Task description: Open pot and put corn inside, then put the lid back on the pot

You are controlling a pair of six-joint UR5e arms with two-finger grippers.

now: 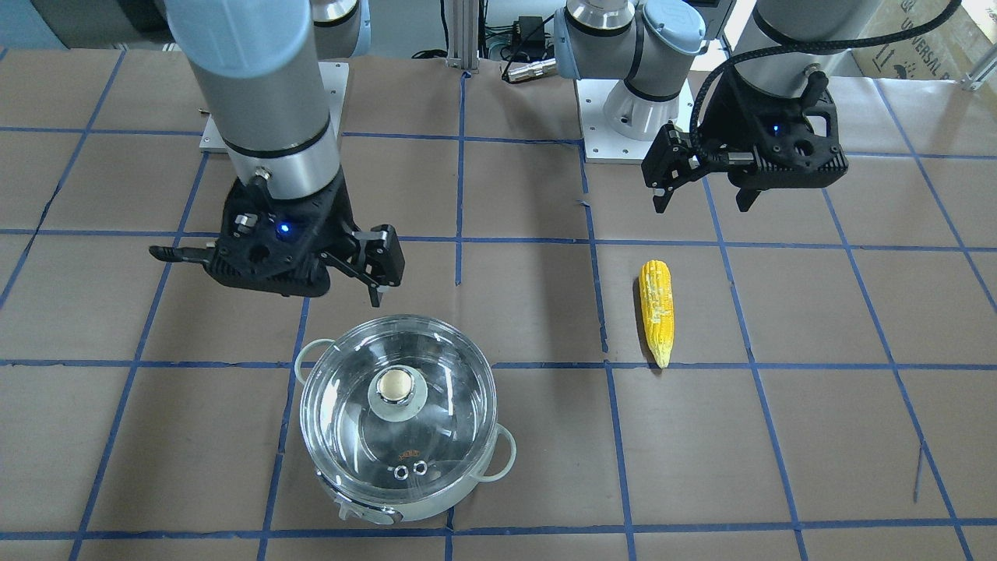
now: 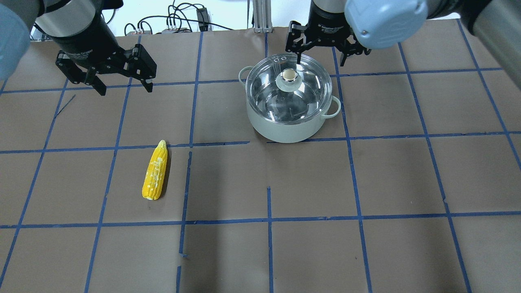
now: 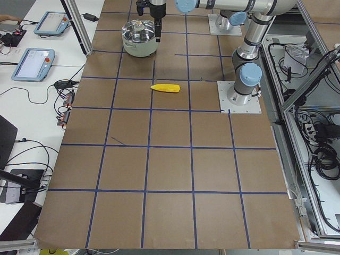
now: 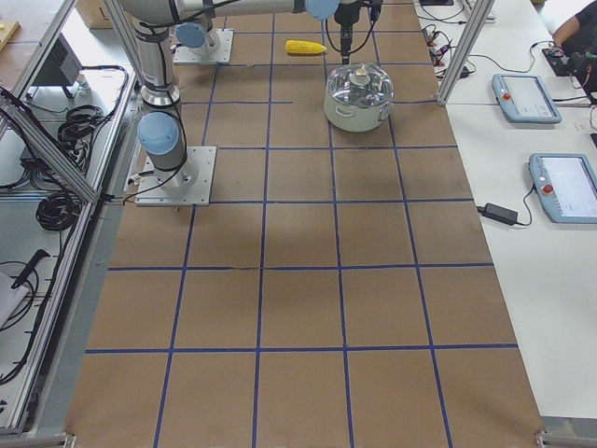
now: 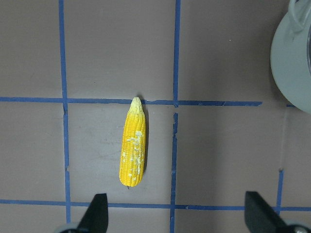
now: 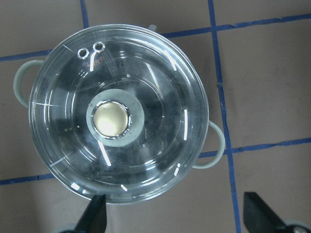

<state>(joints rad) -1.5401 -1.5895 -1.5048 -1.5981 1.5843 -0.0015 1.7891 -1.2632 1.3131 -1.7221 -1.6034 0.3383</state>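
The clear glass lid (image 1: 399, 447) lets only shiny steel show through, so I should expect an empty pot (image 1: 431, 506) when I raise the glass lid by its knob.
The steel pot (image 2: 285, 128) stands on the table with its glass lid (image 2: 303, 95) on it, the knob (image 2: 289, 74) in the middle. My right gripper (image 2: 320, 62) is open and empty, above the pot's far rim. In the right wrist view the lid (image 6: 160, 97) lies ahead of the open fingertips, off to the left. The yellow corn (image 2: 155, 171) lies flat on the table, to the left of the pot. My left gripper (image 2: 125, 88) is open and empty, up above the table near the corn. The left wrist view shows the corn (image 5: 133, 145) ahead of the fingertips (image 5: 97, 208).
The table is brown paper with a grid of blue tape lines (image 2: 268, 219). The arms' base plates (image 1: 623, 148) sit at the robot's side of the table. Side tables with tablets (image 4: 527, 98) run along the far edge.
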